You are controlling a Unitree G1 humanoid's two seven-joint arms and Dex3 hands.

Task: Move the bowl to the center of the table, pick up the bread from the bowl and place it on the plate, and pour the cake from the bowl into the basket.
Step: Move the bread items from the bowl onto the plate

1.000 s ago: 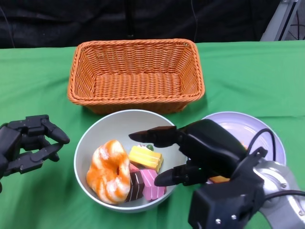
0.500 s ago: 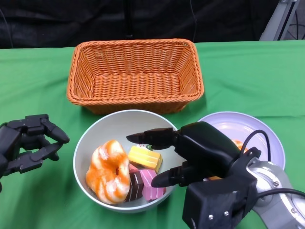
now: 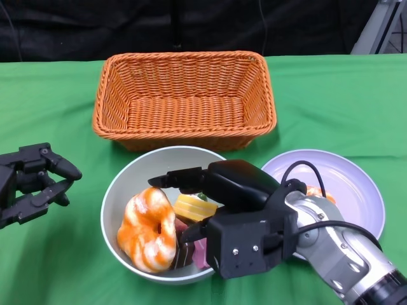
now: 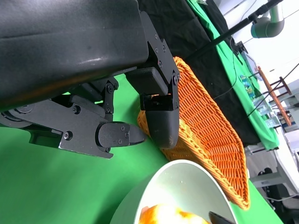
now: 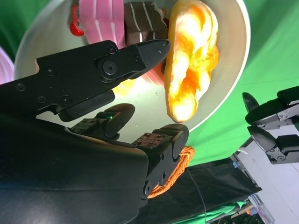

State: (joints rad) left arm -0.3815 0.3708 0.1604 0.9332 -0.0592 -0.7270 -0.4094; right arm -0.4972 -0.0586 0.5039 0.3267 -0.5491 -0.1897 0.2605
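Note:
A pink end (image 3: 180,225) shows above the brown cake, so the bread (image 3: 149,230) should uncover another pink cake when the robot lifts it.
The pale bowl (image 3: 127,181) sits in front of the basket (image 3: 183,98). In it lie an orange-and-white bread ring (image 3: 148,227) (image 5: 191,70), a yellow cake (image 3: 194,208), and brown and pink cakes (image 3: 191,253) (image 5: 100,21). My right hand (image 3: 219,203) (image 5: 135,93) reaches over the bowl's right side, fingers spread on both sides of the cakes and close to the bread, holding nothing. My left hand (image 3: 28,184) (image 4: 131,126) hovers left of the bowl with fingers apart and empty. The lilac plate (image 3: 346,190) lies right of the bowl, with something orange by my right wrist.
Green cloth (image 3: 331,101) covers the table. The wicker basket stands empty behind the bowl, nearly touching its rim (image 4: 187,168). A black backdrop runs along the table's far edge.
My right hand has pushed left and further over the bowl toward the bread. The whole head view has shifted a little; my left hand sits lower left in it.

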